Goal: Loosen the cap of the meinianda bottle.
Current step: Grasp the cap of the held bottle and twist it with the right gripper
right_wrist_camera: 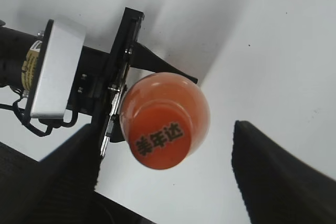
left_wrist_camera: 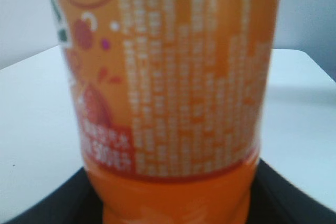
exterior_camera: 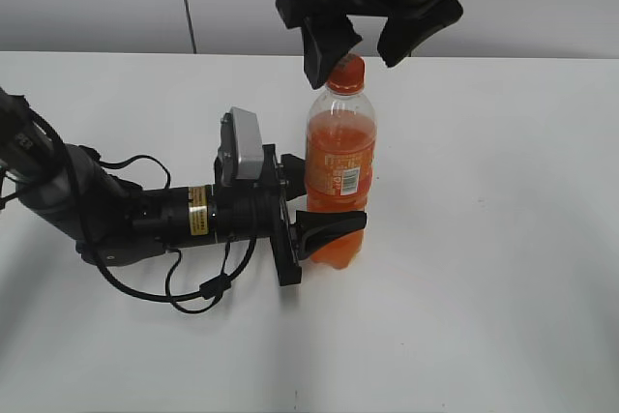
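Observation:
The robot's left gripper has hold of the ribbed lower body, so the orange cap [exterior_camera: 345, 74] will turn a lot and the bottle's label will turn only a little when the robot twists.
The meinianda bottle [exterior_camera: 339, 166] stands upright on the white table, filled with orange liquid. My left gripper [exterior_camera: 329, 229] is shut on its ribbed lower body from the left; the bottle's label [left_wrist_camera: 173, 77] fills the left wrist view. The orange cap [exterior_camera: 346, 70] tops the bottle and shows dark characters in the right wrist view [right_wrist_camera: 160, 137]. My right gripper [exterior_camera: 358, 41] hangs open just above the cap, one finger at each side, not touching it. In the right wrist view the gripper [right_wrist_camera: 168, 171] has wide-apart fingers, and the cap sits nearer the left finger.
The left arm [exterior_camera: 116, 210] and its cables lie across the table's left part. The left wrist camera block [exterior_camera: 242, 142] sits close beside the bottle. The white table [exterior_camera: 484, 239] stretches to the right and front. A grey wall runs behind.

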Robot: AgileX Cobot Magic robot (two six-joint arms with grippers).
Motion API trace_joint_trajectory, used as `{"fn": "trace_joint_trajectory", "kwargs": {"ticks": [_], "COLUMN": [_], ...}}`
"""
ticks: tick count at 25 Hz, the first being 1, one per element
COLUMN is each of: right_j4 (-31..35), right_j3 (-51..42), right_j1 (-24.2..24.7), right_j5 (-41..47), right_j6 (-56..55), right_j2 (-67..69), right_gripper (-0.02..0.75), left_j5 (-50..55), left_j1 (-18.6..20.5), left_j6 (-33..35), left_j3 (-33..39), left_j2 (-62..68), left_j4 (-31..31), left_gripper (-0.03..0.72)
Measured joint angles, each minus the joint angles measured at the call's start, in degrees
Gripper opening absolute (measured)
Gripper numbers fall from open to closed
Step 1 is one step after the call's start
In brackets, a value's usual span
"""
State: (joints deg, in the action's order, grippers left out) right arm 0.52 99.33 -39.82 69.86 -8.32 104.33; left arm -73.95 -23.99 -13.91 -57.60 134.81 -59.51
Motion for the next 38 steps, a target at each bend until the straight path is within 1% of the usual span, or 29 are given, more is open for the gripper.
{"fn": "trace_joint_trajectory", "kwargs": {"ticks": [16, 18, 26, 28, 34, 35, 37, 38], "right_j4": [-0.52, -0.52, -0.52, -0.08, 0.54, 0.54, 0.54, 0.48], "right_j3": [0.00, 0.26, 1.37, 1.37, 1.37, 1.37, 1.37, 1.37], "right_j1": [0.00, 0.00, 0.00, 0.00, 0.00, 0.00, 0.00, 0.00], "right_j5": [0.00, -0.05, -0.01, -0.01, -0.01, -0.01, -0.01, -0.01], "right_j6": [0.13, 0.13, 0.13, 0.25, 0.98, 1.17, 1.64, 1.80], "right_j2": [1.30, 1.30, 1.49, 1.59, 1.97, 1.97, 2.03, 2.03], "right_gripper": [0.583, 0.557, 0.373, 0.353, 0.339, 0.330, 0.279, 0.273], "left_j5": [0.00, 0.00, 0.00, 0.00, 0.00, 0.00, 0.00, 0.00], "left_j1": [0.00, 0.00, 0.00, 0.00, 0.00, 0.00, 0.00, 0.00], "left_j6": [0.05, 0.05, 0.10, 0.10, 0.10, 0.10, 0.10, 0.10], "left_j3": [0.00, 0.00, 0.00, 0.00, 0.00, 0.00, 0.00, 0.00], "left_j2": [0.00, 0.00, 0.00, 0.00, 0.00, 0.00, 0.00, 0.00], "left_j4": [0.00, 0.05, 0.05, 0.05, 0.05, 0.05, 0.09, 0.09], "left_gripper": [0.405, 0.405, 0.405, 0.405, 0.405, 0.405, 0.405, 0.405]}}
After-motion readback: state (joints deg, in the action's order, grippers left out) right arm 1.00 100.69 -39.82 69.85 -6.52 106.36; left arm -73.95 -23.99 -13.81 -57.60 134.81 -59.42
